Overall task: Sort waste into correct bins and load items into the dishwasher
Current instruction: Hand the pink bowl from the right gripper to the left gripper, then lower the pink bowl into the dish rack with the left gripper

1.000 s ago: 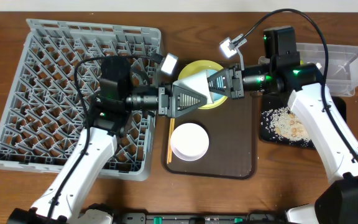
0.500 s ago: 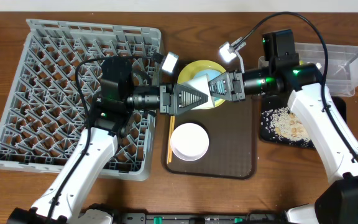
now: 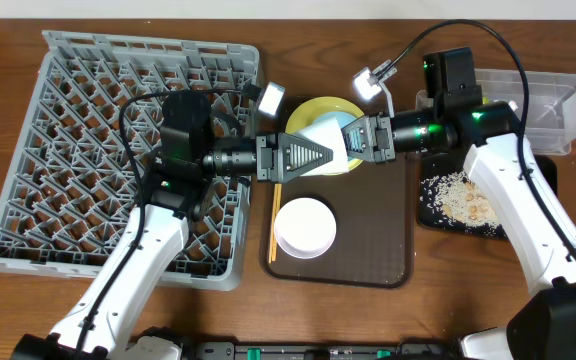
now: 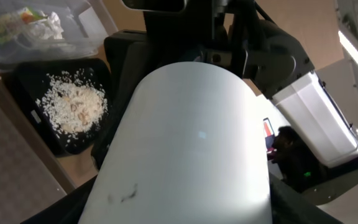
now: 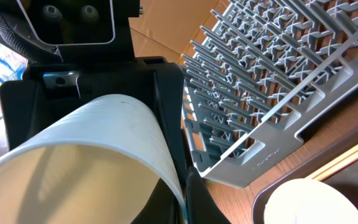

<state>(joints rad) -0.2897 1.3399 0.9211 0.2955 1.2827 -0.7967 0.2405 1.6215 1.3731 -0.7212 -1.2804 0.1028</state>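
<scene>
The white cup's rim has a finger of my right gripper inside it. My right gripper should open and move back before my left gripper takes the cup to the rack.
The white cup hangs on its side over the round yellow plate, caught between both grippers. My right gripper is shut on its rim, one finger inside and one outside. My left gripper reaches in from the left, and its dark fingers lie against both sides of the cup's outer wall. A pale pink-white bowl and the chopsticks lie on the brown serving tray. The grey dish rack stands at the left.
Rice scraps lie in the black tray at the right. Behind it, the clear tub holds the snack wrapper and the napkin. The rack's near corner sits close to the pink-white bowl.
The left gripper's fingers have narrowed around the white cup. The right gripper and the cup have shifted slightly right and to the front.
</scene>
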